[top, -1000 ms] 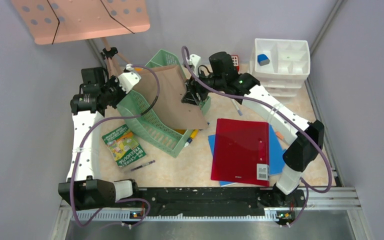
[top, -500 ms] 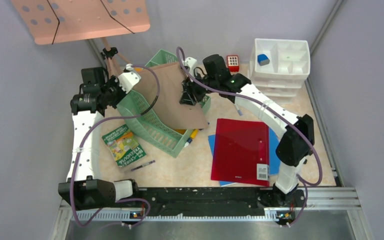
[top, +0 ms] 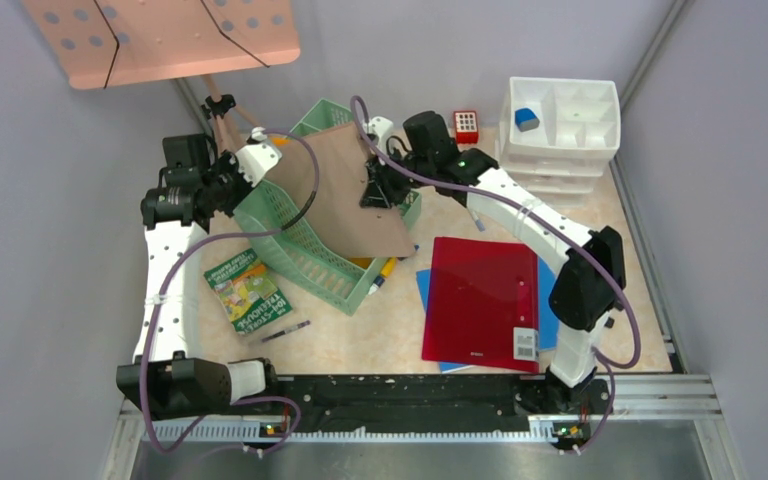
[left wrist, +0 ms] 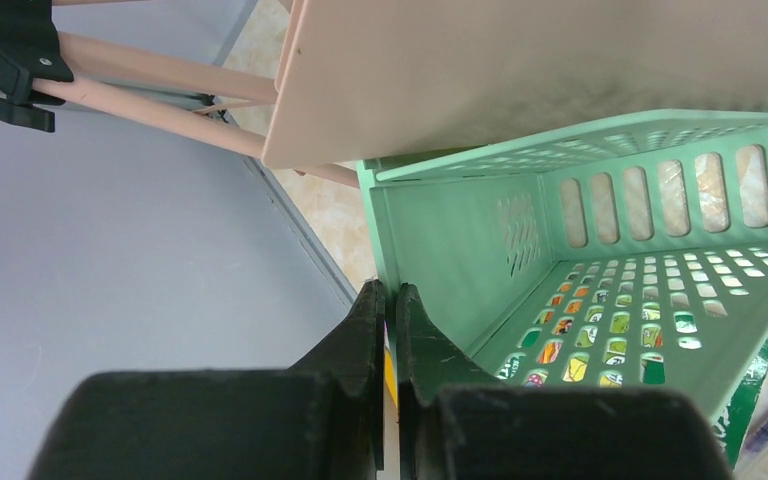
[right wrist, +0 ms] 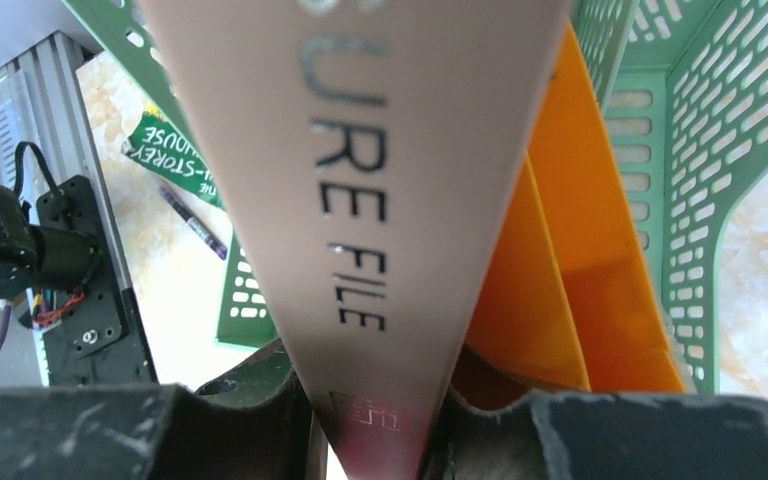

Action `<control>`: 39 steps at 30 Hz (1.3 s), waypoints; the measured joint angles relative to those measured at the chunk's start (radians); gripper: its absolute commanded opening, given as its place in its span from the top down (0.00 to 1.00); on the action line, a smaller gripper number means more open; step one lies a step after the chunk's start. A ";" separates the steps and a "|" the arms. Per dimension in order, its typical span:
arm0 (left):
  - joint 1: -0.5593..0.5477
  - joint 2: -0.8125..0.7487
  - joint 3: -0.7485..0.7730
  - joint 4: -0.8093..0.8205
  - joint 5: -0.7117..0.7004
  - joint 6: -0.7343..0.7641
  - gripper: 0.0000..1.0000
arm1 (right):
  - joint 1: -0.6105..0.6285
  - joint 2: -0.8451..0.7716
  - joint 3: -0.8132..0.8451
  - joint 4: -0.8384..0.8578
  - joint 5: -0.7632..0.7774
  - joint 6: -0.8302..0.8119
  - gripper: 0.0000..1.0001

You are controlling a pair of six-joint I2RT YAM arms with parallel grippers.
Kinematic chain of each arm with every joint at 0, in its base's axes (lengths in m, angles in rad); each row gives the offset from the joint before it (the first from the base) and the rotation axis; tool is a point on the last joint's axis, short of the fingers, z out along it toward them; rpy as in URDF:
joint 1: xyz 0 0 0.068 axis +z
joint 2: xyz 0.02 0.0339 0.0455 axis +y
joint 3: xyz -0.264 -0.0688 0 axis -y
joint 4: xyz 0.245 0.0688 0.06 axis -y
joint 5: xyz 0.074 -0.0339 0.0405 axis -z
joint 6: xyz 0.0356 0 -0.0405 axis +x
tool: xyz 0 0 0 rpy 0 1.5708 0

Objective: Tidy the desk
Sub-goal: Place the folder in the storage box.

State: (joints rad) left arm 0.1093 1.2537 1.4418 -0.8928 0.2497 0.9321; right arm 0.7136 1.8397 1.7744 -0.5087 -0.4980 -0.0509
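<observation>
The brown file folder is at a slant with its corner (top: 401, 247) past the tray's edge. My right gripper should therefore stand it up straight and set it down next to the orange folder (top: 356, 263).
On the beige marble desk (top: 360, 345) a green perforated file tray (top: 300, 250) stands tilted. My left gripper (top: 232, 186) is shut on its left wall; in the left wrist view the fingers (left wrist: 388, 295) pinch the thin wall edge of the tray (left wrist: 460, 230). My right gripper (top: 380, 190) is shut on a brown file folder (top: 340, 195) that leans over the tray's top. In the right wrist view the folder (right wrist: 380, 150), printed "FILE", runs from the gripper (right wrist: 370, 400) over the tray (right wrist: 700, 150). An orange folder (right wrist: 570, 270) stands inside the tray.
A red folder (top: 480, 300) lies on a blue one (top: 552, 300) at the right. A green booklet (top: 248, 290) and a pen (top: 285, 331) lie front left. A white drawer organizer (top: 560, 120), a small red item (top: 466, 126) and the pink music stand (top: 160, 40) stand at the back.
My right gripper has moved down a little with the brown folder. The left arm and the tray have not moved.
</observation>
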 measured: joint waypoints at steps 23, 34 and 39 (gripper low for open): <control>0.014 0.049 0.050 -0.006 0.057 -0.259 1.00 | 0.000 -0.209 -0.319 0.589 -0.027 0.091 1.00; 0.015 0.058 0.050 0.004 0.166 -0.387 1.00 | -0.001 -0.226 -0.667 0.974 -0.003 0.245 1.00; 0.015 0.060 0.050 0.009 0.188 -0.415 1.00 | -0.004 -0.259 -0.735 1.080 0.015 0.261 1.00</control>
State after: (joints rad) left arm 0.1246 1.3140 1.4914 -0.8841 0.4377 0.5171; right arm 0.7097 1.5803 1.0389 0.5709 -0.4828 0.2104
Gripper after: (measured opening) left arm 0.033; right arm 0.262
